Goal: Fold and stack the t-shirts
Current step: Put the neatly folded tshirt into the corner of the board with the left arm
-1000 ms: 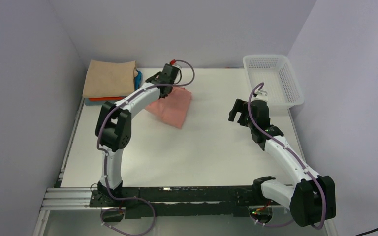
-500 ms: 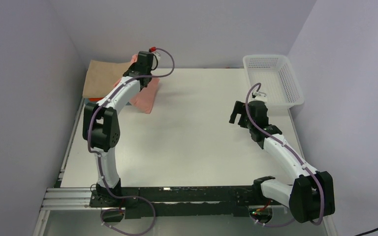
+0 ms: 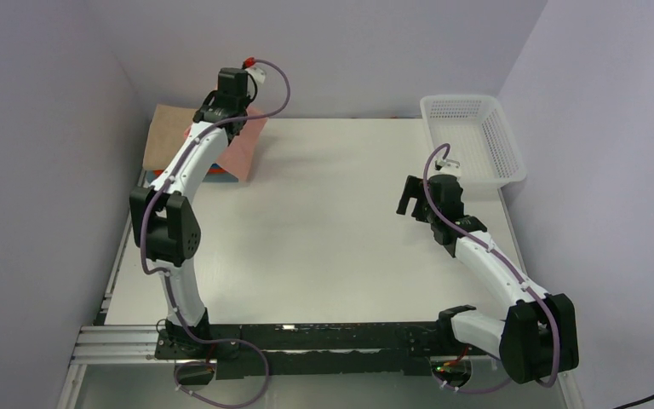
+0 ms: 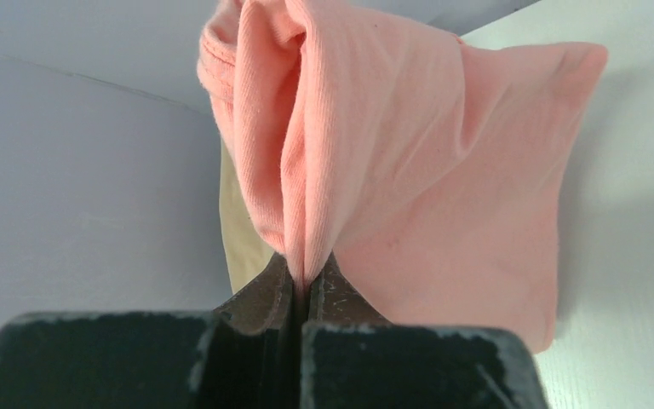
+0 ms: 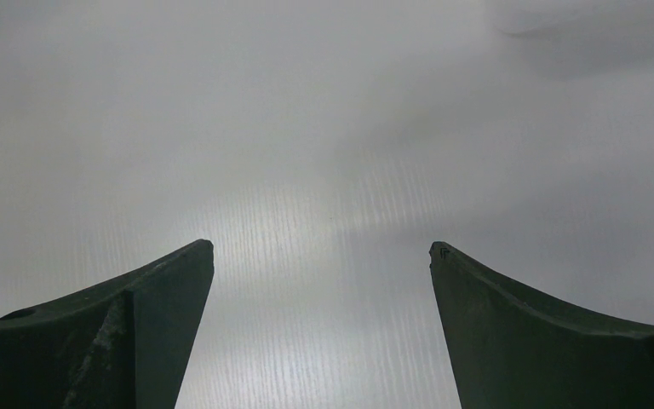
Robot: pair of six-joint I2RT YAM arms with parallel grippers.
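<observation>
The salmon-pink t-shirt is hanging out past the stack's edge (image 3: 253, 141), so my left gripper should move the salmon-pink t-shirt's pinched fold across the tan t-shirt (image 3: 167, 135) toward the wall before it opens.
My left gripper (image 3: 224, 118) is shut on a fold of the salmon-pink t-shirt (image 3: 245, 146) and holds it in the air at the table's far left, over the right edge of the folded stack. In the left wrist view the pink cloth (image 4: 409, 170) is pinched between the shut jaws (image 4: 305, 273) and hangs in front of them. The stack's top is the folded tan t-shirt (image 3: 170, 135), which also shows in the left wrist view (image 4: 243, 247). An orange-red edge (image 3: 160, 173) and a blue edge (image 3: 215, 171) show under it. My right gripper (image 3: 409, 196) is open and empty above bare table (image 5: 322, 251).
A white plastic mesh basket (image 3: 504, 145) stands at the far right corner. Grey walls close the table at the back and on both sides. The stack lies close to the left wall.
My left gripper has carried the pink shirt from the middle back of the table leftwards and back, up over the stack's edge. The right arm has barely moved.
</observation>
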